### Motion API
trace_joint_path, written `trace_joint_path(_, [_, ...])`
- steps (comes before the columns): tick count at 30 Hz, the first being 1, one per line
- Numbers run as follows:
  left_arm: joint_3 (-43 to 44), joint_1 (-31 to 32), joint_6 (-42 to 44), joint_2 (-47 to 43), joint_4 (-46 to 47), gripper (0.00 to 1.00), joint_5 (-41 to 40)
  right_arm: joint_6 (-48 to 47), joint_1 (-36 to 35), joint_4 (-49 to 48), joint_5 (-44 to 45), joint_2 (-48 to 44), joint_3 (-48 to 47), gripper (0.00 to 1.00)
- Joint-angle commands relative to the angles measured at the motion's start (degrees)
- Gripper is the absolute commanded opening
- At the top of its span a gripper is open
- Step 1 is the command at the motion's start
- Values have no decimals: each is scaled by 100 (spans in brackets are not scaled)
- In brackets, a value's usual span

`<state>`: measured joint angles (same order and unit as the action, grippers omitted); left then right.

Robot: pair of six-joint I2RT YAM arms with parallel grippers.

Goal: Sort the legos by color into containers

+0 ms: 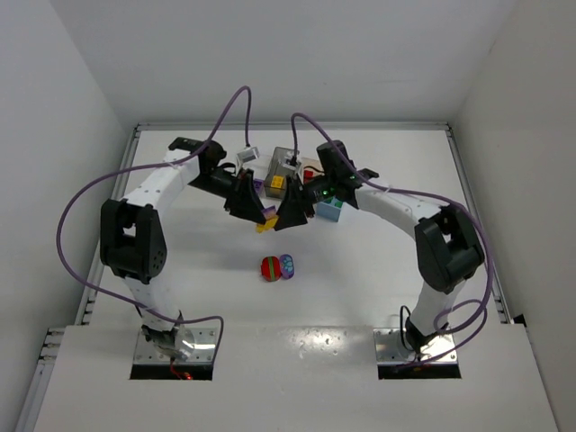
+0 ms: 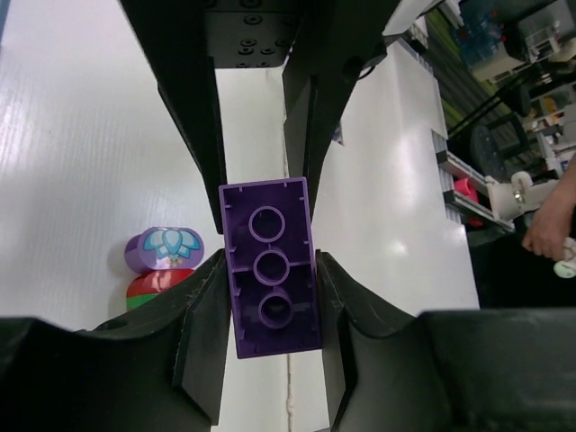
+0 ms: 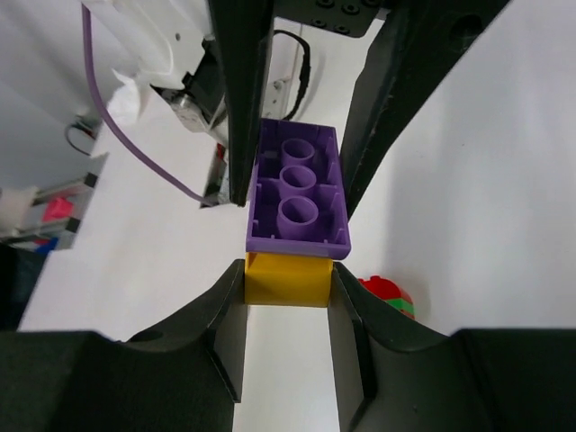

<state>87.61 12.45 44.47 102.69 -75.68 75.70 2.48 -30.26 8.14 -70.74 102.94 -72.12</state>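
Observation:
I should use my right gripper to pull the yellow brick free of the purple brick [image 1: 268, 213] it sticks to, then take it to the dark grey container [image 1: 283, 164].
Above the middle of the table, a purple brick [image 2: 268, 225] and a yellow brick [image 3: 288, 281] are stuck together. My left gripper [image 2: 270, 270] is shut on the purple brick, its fingers pressing both long sides. My right gripper [image 3: 288, 270] faces it and is shut on the yellow brick, which shows as a yellow spot [image 1: 265, 225] from above. Both grippers meet there, left gripper [image 1: 255, 213] and right gripper [image 1: 286, 216]. A round-topped cluster of red, green and purple legos [image 1: 277, 267] lies on the table nearer the arm bases. A dark grey container [image 1: 286, 160] and a light blue container [image 1: 329, 211] stand behind the grippers.
A yellow brick [image 1: 277, 184] lies by the front of the grey container, and something red [image 1: 309, 173] shows to its right. The arms' purple cables [image 1: 229, 112] arch over the back of the table. White walls close in the table on the left, back and right.

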Motion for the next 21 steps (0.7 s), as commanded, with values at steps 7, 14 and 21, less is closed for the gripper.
trace_joint_path(7, [598, -348, 360, 40, 115, 1, 675, -1847, -235, 1400, 95, -440, 514, 0])
trace_joint_path(14, [302, -348, -3289, -626, 3737, 0, -1247, -1909, -235, 1462, 289, -441, 462, 0])
trace_joint_path(21, [143, -156, -4868, -592, 5009, 0, -3331, -1453, -120, 1085, 473, -572, 540, 0])
